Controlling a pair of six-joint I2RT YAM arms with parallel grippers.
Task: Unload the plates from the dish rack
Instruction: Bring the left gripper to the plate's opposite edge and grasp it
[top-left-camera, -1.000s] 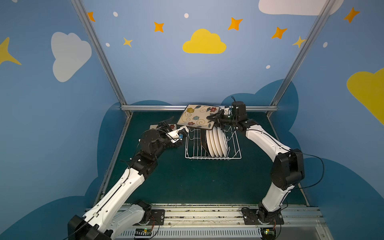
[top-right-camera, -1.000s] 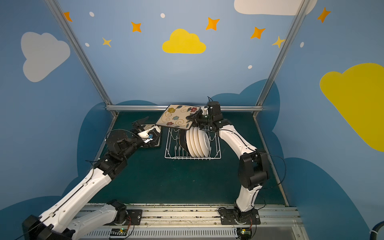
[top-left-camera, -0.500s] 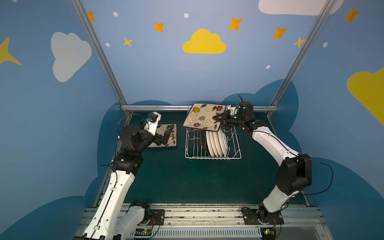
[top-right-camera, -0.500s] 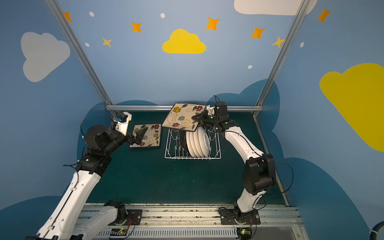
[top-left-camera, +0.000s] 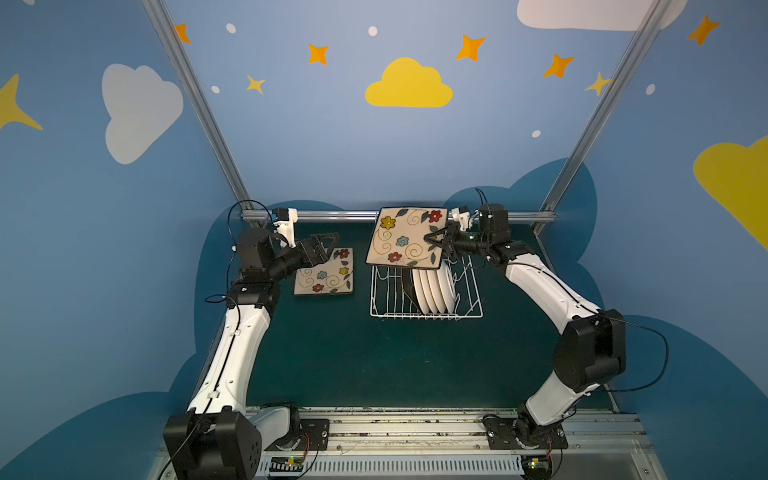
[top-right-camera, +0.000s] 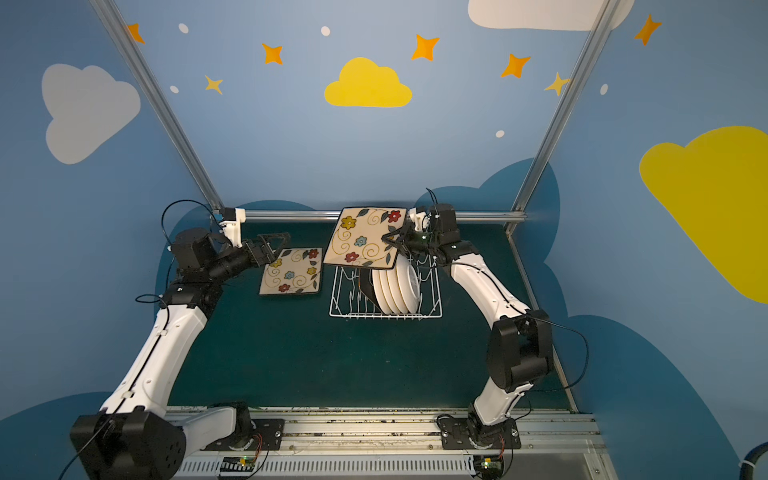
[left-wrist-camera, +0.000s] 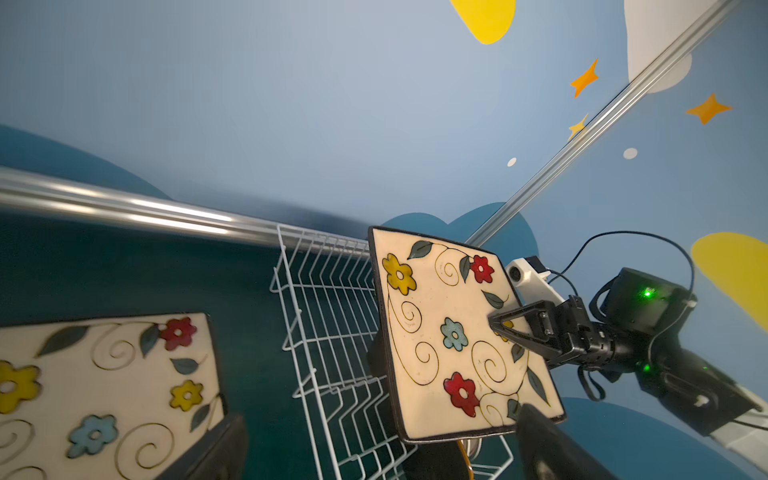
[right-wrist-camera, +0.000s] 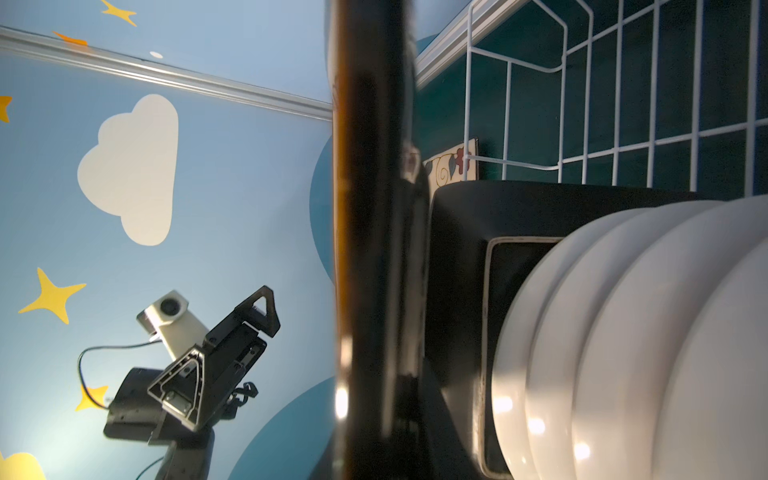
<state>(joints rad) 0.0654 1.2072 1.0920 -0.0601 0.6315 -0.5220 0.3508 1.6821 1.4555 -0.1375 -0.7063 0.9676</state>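
I can see the free edge of the held plate (top-left-camera: 373, 237) facing my open left gripper, so I should keep moving my left gripper toward that edge and close it there.
My right gripper (top-left-camera: 436, 240) (top-right-camera: 390, 240) is shut on the right edge of a square floral plate (top-left-camera: 405, 237) (top-right-camera: 361, 237) (left-wrist-camera: 449, 332), holding it face up above the dish rack (top-left-camera: 384, 295) (top-right-camera: 345, 295). In the right wrist view this plate (right-wrist-camera: 374, 208) is edge-on. In the rack stand a black-backed square plate (top-left-camera: 408, 286) (right-wrist-camera: 457, 232) and several round white plates (top-left-camera: 436, 289) (top-right-camera: 397, 286) (right-wrist-camera: 623, 332). Another floral plate (top-left-camera: 326, 276) (top-right-camera: 293, 274) (left-wrist-camera: 104, 386) lies flat left of the rack. My left gripper (top-left-camera: 326, 249) (top-right-camera: 276, 245) hangs open and empty over its far corner.
A metal rail (top-left-camera: 332, 216) runs along the back of the green table, just behind the held plate. Blue walls close in on both sides. The base rail (top-left-camera: 395, 428) runs along the front edge.
My left arm has drawn back left from the rack, leaving a floral plate flat on the table. My right gripper has carried its plate slightly up and right.
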